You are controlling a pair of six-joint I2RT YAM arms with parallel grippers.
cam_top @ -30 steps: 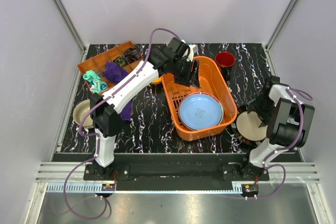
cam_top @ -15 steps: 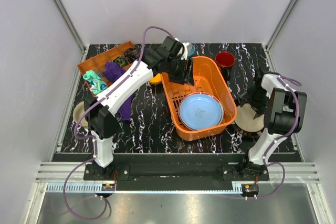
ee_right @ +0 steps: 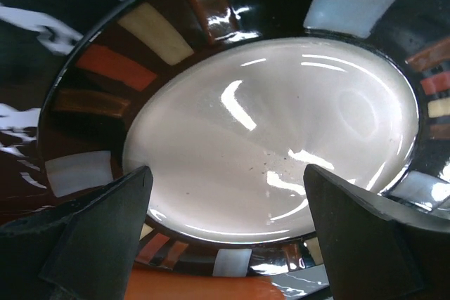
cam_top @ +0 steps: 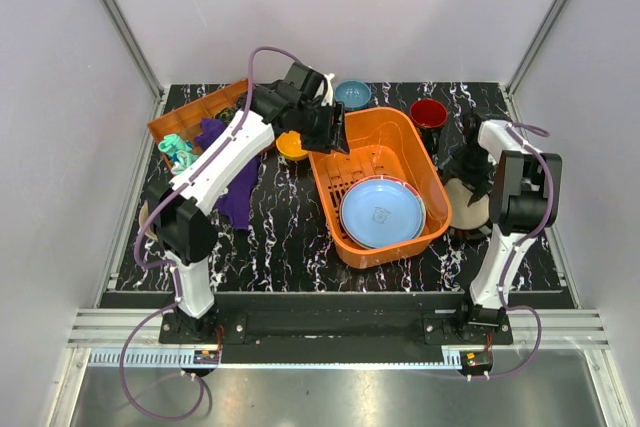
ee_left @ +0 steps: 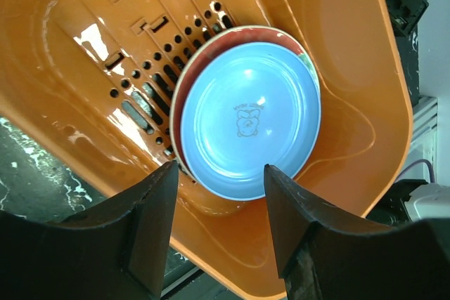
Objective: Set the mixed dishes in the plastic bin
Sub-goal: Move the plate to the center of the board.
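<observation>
My right gripper should back away and put its fingers on either side of the plate's rim (ee_right: pixel 432 83) away from the bin, because both fingers are over the striped-rim plate's white middle (ee_right: pixel 271 135).
The orange plastic bin (cam_top: pixel 420 162) holds the light blue plate (cam_top: pixel 382 211), which lies on the red-and-green plate (ee_left: pixel 211 43). My left gripper (cam_top: pixel 325 127) is open and empty above the bin's far left corner, and it looks down at the blue plate (ee_left: pixel 249 117). My right gripper (cam_top: pixel 470 162) is open just above the dark striped-rim plate (ee_right: pixel 267 131), which lies right of the bin (cam_top: pixel 465 205). The orange-yellow bowl (cam_top: pixel 292 144), small blue bowl (cam_top: pixel 352 93) and red mug (cam_top: pixel 428 113) stand on the table. The beige bowl is hidden behind my left arm.
A brown-orange compartment tray (cam_top: pixel 195 112) stands at the back left. The teal toy (cam_top: pixel 178 152) lies in it and the purple cloth (cam_top: pixel 235 187) hangs over its edge. Grey walls close in the table on three sides. The bin's edge (ee_right: pixel 204 289) touches the striped plate.
My left gripper has drawn back and left from over the bin to its far left corner. My right gripper has swung away from me to the far side of the striped plate.
</observation>
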